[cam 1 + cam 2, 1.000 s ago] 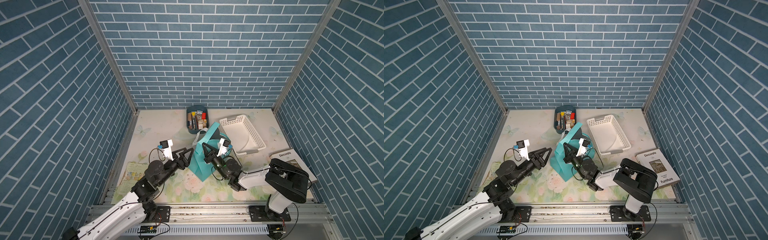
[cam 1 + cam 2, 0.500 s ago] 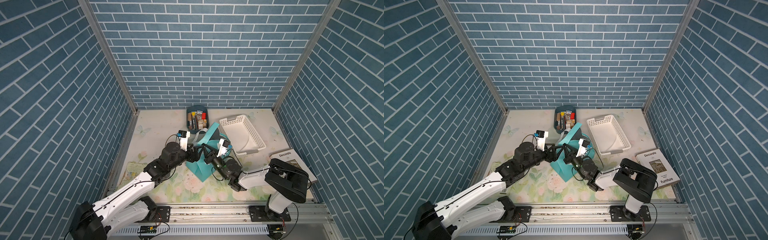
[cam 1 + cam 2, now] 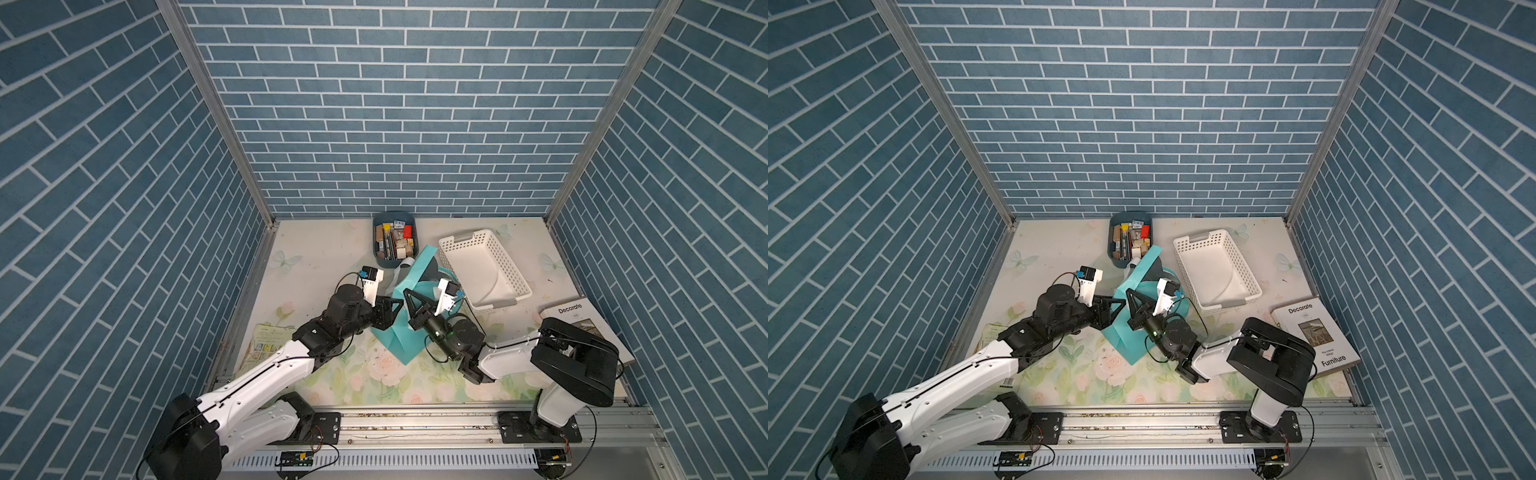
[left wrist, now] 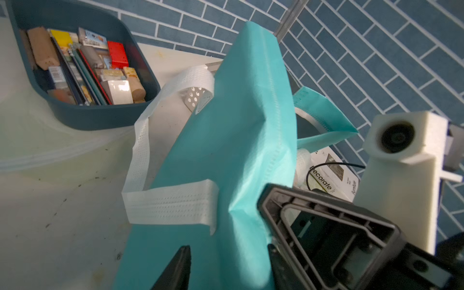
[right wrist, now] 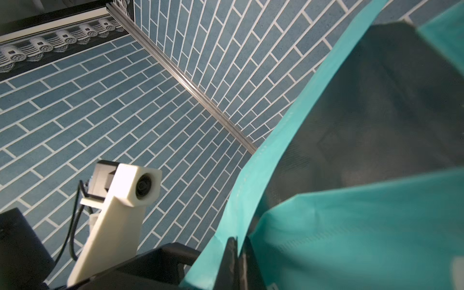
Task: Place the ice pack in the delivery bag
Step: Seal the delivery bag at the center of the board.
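Observation:
My right gripper is pinching the delivery bag's corner (image 5: 252, 220) next to my left gripper. Next, my right gripper opens and grabs the delivery bag's rim farther (image 5: 372, 187) along to close the bag's opening.
The teal delivery bag (image 3: 399, 349) stands mid-table with white strap handles (image 4: 170, 206); it also shows in the other top view (image 3: 1129, 345). My right gripper (image 5: 238, 251) is shut, pinching the bag's teal rim (image 5: 251, 180), and the dark lining shows behind it. My left gripper (image 4: 227, 266) is at the bag's near-left corner. Its jaws stand apart on either side of a fold of the teal wall (image 4: 226, 150). Both top views show the two grippers (image 3: 392, 311) (image 3: 415, 301) meeting at the bag. The ice pack is out of view.
A dark blue bin (image 3: 394, 241) full of small items stands behind the bag. A white perforated basket (image 3: 484, 270) lies to its right. At the right edge lies a "Decorate" book (image 3: 582, 324), and a printed leaflet (image 3: 266, 340) lies at the left edge. Brick walls enclose three sides.
My left arm has swung in from the left to the bag, and its jaws have narrowed round the bag's fold. The right gripper has kept its pinch on the rim.

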You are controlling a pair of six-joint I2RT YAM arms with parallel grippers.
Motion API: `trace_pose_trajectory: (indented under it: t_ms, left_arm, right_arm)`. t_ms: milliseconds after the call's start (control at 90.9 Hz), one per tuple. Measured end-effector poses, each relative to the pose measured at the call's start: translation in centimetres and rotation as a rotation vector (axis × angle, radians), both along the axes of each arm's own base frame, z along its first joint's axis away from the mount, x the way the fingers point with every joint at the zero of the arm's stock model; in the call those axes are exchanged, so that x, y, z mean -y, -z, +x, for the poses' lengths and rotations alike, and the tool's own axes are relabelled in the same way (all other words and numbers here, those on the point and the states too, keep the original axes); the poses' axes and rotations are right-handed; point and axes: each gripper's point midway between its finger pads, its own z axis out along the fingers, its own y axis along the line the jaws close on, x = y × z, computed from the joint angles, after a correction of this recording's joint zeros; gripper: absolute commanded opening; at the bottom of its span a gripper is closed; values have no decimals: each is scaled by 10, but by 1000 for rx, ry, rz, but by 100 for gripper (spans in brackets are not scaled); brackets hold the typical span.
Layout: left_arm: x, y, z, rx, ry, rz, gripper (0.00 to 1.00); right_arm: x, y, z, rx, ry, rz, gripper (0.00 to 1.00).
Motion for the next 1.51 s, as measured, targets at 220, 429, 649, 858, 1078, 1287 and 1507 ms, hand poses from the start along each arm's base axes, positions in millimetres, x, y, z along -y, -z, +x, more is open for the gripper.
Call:
trace_pose_trajectory:
  t_ms: [220,429,649,858,1078,1287,1507]
  left_arm:
    - [6,-5,-5,9,42,-20,0]
    - [8,-6,-7,0,50,-33,0]
    - [1,-9,-9,1,32,-44,0]
    - [3,-9,-12,-6,50,-60,0]
    - [6,-10,-16,-10,75,-75,0]
    - [10,-12,-19,-10,107,-94,0]
    - [17,-13,-23,-15,149,-114,0]
  right_arm:
    - [-2,0,-3,3,-18,-12,0]
    - [1,-3,-4,11,-15,-74,15]
    - [35,-13,15,5,69,-151,43]
    - [48,-5,21,-34,33,-200,71]
    - [39,-3,12,-46,-56,-202,74]
    - [36,-12,16,-51,-89,-170,75]
    - [29,-22,38,-82,-102,-119,68]
